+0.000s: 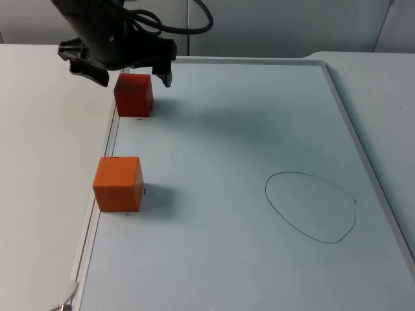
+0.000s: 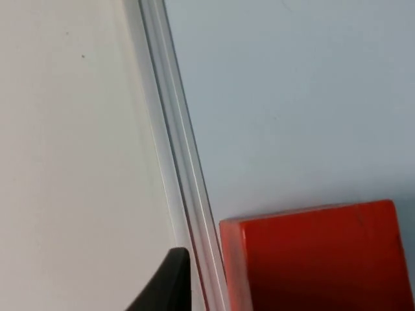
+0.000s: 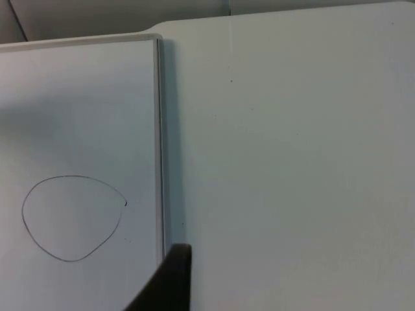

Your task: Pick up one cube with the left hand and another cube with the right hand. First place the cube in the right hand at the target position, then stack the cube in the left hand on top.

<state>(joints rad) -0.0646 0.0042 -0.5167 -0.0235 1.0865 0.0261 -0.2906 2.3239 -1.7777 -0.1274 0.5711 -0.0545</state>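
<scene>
A short black tick (image 1: 139, 119) sticks out at the red cube's front foot (image 1: 133, 95), so I should expect one more hidden tick when I pick the cube up.
A red cube (image 1: 133, 94) stands at the far left of the whiteboard, close to its frame. My left gripper (image 1: 133, 76) hangs open right over it, one finger (image 1: 97, 74) out past the frame and the other (image 1: 166, 78) on the cube's right. In the left wrist view the red cube (image 2: 318, 259) is close up beside the board's frame (image 2: 175, 149). An orange cube (image 1: 118, 183) sits nearer the front, also against the left frame. The target, a drawn oval (image 1: 310, 206), lies right of centre. My right gripper (image 3: 170, 285) waits over the table beyond the board's right edge, looking at the oval (image 3: 71, 217).
The pale whiteboard (image 1: 246, 129) has a raised metal frame (image 1: 97, 214) on the left and a right edge (image 3: 159, 129). White table (image 1: 39, 129) surrounds it. A grey partition wall runs along the back.
</scene>
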